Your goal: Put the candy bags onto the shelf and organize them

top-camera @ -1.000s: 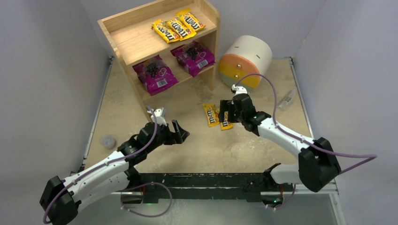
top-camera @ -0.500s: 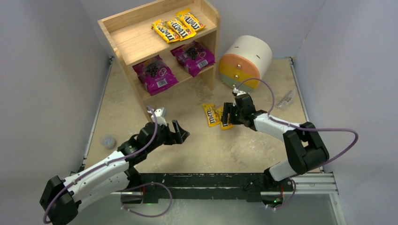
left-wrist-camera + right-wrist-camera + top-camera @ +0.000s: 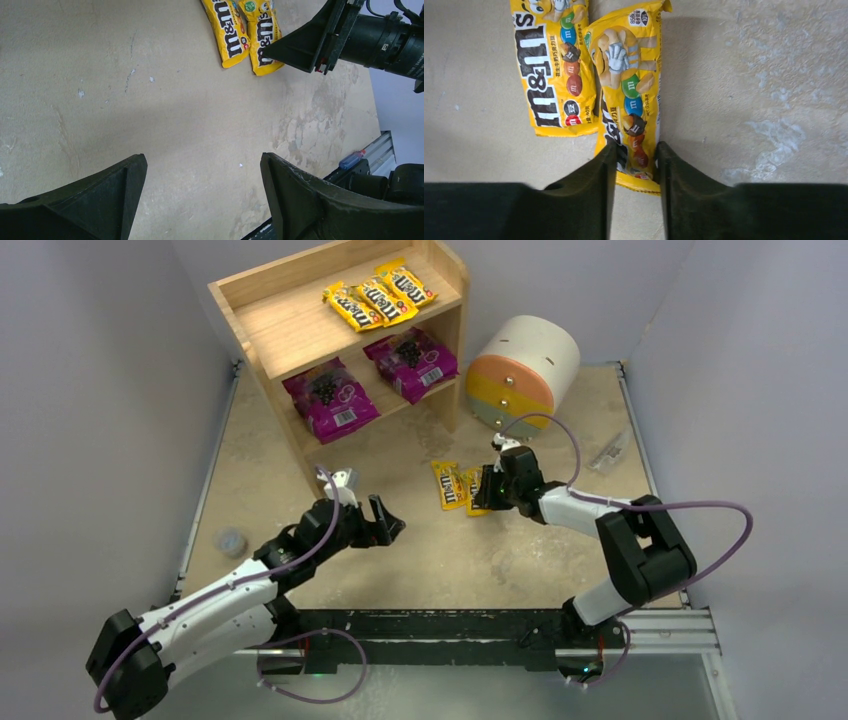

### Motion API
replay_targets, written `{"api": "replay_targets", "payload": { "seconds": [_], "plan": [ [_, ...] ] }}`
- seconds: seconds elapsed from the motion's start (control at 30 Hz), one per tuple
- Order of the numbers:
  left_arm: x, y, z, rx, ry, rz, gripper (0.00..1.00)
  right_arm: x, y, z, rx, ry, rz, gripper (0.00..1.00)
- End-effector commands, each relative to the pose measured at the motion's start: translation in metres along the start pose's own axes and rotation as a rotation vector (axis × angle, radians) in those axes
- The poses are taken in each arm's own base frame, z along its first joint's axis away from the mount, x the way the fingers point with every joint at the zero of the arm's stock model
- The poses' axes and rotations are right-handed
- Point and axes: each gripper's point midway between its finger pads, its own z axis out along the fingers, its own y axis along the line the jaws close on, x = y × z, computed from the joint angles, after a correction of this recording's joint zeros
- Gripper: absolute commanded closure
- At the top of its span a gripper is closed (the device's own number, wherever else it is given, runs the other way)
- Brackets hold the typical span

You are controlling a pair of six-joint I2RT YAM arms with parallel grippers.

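Observation:
I expect the yellow packet at my right gripper (image 3: 474,492) to stick out and sag only a little when my left gripper carries its end, because it has a plump, straight body (image 3: 264,34).
The wooden shelf (image 3: 270,320) stands at the back left. Three yellow candy bags (image 3: 378,295) lie on its top tier and two magenta bags (image 3: 330,398) (image 3: 410,362) on the lower one. Two more yellow packets lie side by side on the table, the left one (image 3: 549,75) and the right one (image 3: 629,85). My right gripper (image 3: 635,150) is low over the table, its fingers pressed against both sides of the right packet's near end. My left gripper (image 3: 202,162) hangs open over bare table, well short of the packets (image 3: 229,30).
A round white drum (image 3: 525,370) with orange, yellow and green drawers lies right of the shelf. A small grey round object (image 3: 232,541) sits near the left edge. A clear item (image 3: 610,453) lies by the right edge.
My right gripper has dropped toward the table and its fingers have narrowed onto the right yellow packet. The left arm has barely moved.

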Motion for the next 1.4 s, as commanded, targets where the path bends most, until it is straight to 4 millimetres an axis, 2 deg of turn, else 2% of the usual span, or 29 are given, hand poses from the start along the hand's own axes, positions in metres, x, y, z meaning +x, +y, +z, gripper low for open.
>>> {"api": "replay_targets", "payload": {
  "seconds": [0.0, 0.07, 0.2, 0.3, 0.33, 0.5, 0.63, 0.77, 0.9, 1.0, 1.13, 1.23, 1.3, 1.37],
  "plan": [
    [-0.022, -0.02, -0.001, 0.057, -0.055, 0.005, 0.12, 0.001, -0.007, 0.0, 0.021, -0.017, -0.009, 0.71],
    [-0.021, -0.02, -0.001, 0.056, -0.054, 0.004, 0.12, -0.003, -0.005, -0.004, 0.014, -0.033, -0.011, 0.78],
    [-0.026, -0.021, 0.0, 0.053, -0.064, 0.009, 0.12, -0.011, 0.0, -0.018, 0.0, -0.06, -0.034, 0.81],
    [-0.036, -0.031, -0.001, 0.079, -0.084, 0.032, 0.12, -0.022, 0.016, -0.034, -0.081, -0.102, -0.086, 0.85],
    [-0.043, -0.04, -0.001, 0.108, -0.106, 0.042, 0.12, -0.027, 0.023, -0.04, -0.116, -0.127, -0.101, 0.85],
    [-0.065, -0.078, 0.0, 0.245, -0.148, 0.069, 0.11, -0.031, 0.084, -0.085, -0.464, -0.19, -0.191, 0.84],
    [-0.076, -0.121, -0.002, 0.424, -0.144, 0.065, 0.1, -0.028, 0.119, -0.118, -0.683, -0.194, -0.248, 0.83],
    [-0.083, -0.145, 0.001, 0.521, -0.15, 0.045, 0.09, -0.027, 0.142, -0.142, -0.841, -0.202, -0.281, 0.83],
    [-0.091, -0.16, 0.003, 0.579, -0.164, 0.031, 0.09, -0.023, 0.149, -0.147, -0.866, -0.182, -0.318, 0.83],
    [-0.094, -0.162, 0.007, 0.578, -0.17, 0.027, 0.1, -0.018, 0.157, -0.152, -0.907, -0.177, -0.356, 0.83],
    [-0.093, -0.16, 0.011, 0.565, -0.167, 0.025, 0.17, -0.017, 0.165, -0.162, -0.943, -0.196, -0.395, 0.83],
    [-0.094, -0.162, 0.01, 0.573, -0.169, 0.028, 0.32, -0.018, 0.167, -0.164, -0.95, -0.2, -0.399, 0.82],
    [-0.095, -0.163, 0.007, 0.58, -0.172, 0.034, 0.48, -0.019, 0.166, -0.163, -0.941, -0.201, -0.402, 0.82],
    [-0.094, -0.163, 0.006, 0.581, -0.168, 0.04, 0.52, -0.022, 0.165, -0.161, -0.919, -0.212, -0.403, 0.82]
  ]
}}
